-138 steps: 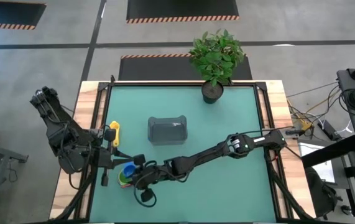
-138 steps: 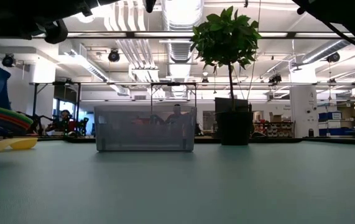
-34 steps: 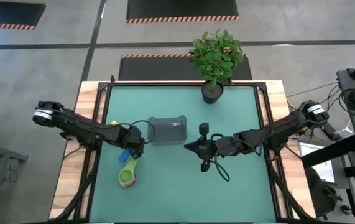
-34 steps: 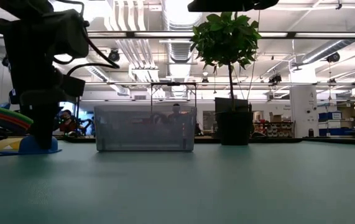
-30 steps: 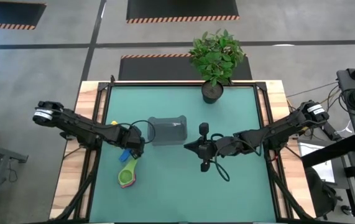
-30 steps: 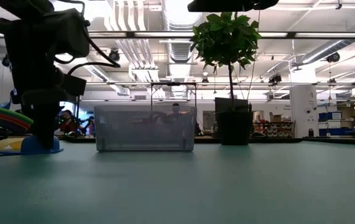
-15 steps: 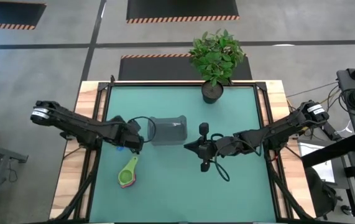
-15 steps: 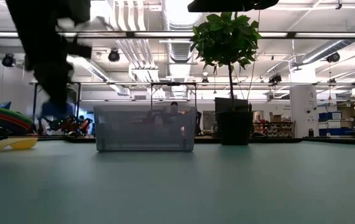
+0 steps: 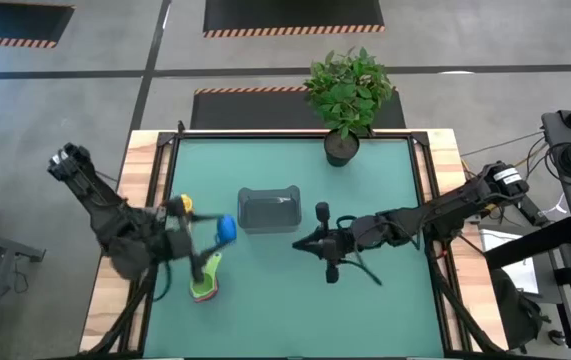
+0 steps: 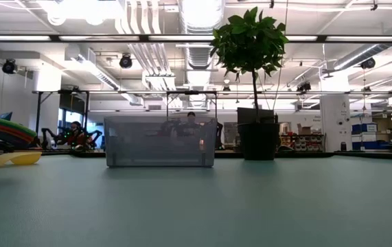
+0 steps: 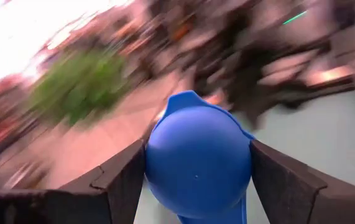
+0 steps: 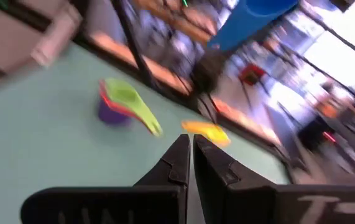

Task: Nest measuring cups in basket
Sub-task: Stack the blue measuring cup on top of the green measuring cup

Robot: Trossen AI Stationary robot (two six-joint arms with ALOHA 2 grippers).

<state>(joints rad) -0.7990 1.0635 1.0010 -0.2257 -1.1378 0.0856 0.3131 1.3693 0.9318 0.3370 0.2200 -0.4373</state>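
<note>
My left gripper's fingers span the blue cup's bowl, so my right gripper should take the cup by its handle before nesting it in the green cup.
My left gripper is raised over the table's left part, shut on a blue measuring cup that also shows from above. A yellow cup lies near the left edge. A nested stack with a green cup on top sits nearer the front. The dark grey basket stands on its base mid-table. My right gripper hovers shut, right of the basket, holding nothing. My left gripper pinches the blue cup's round bowl by two opposite sides between its two fingers. The fingers lie about level, pointing toward the table's right. The cup is lifted clear of the table, its short handle hanging down toward the table.
A black pot with a green plant stands at the far edge, right of centre. Open green table surface lies in front of the basket and to the right.
My left gripper has risen from the table with the blue cup and tipped from pointing down to about level, rolling as it went. The cup, which stood on the table next to the stack, is now lifted clear. The arm has swung toward the table's near-left corner.
</note>
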